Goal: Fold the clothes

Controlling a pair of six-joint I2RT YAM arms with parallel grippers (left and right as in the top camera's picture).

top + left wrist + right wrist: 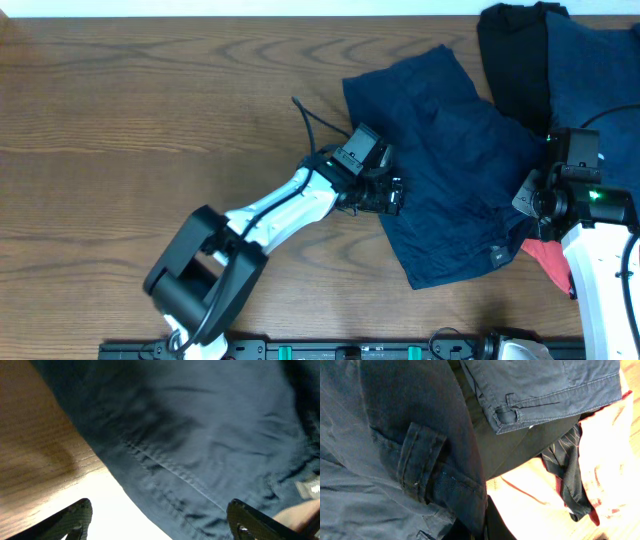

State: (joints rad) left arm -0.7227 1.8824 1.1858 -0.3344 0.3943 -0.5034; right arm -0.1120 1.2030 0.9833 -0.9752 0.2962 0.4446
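Observation:
I need to lay the shorts' waistband (422, 462) flat with my right gripper before my left gripper pulls the shorts onto clear wood (240, 150), because the waistband is bunched up in my right gripper.
The dark navy shorts (450, 170) lie spread on the table right of centre. My left gripper (392, 196) is at their left edge. In the left wrist view its fingers (160, 525) are open, and the shorts' stitched hem (190, 460) runs between them. My right gripper (530, 205) is at the shorts' right edge. In the right wrist view the shorts' waistband with a belt loop (420, 460) is bunched over its jaws (487, 522), which look shut on the cloth, though the fingers are mostly hidden.
A black garment (515, 60) and another navy garment (600, 80) lie at the back right corner. A coral-red garment (552, 264) lies under the right arm by the front right. Bare wooden table (150, 130) stretches to the left.

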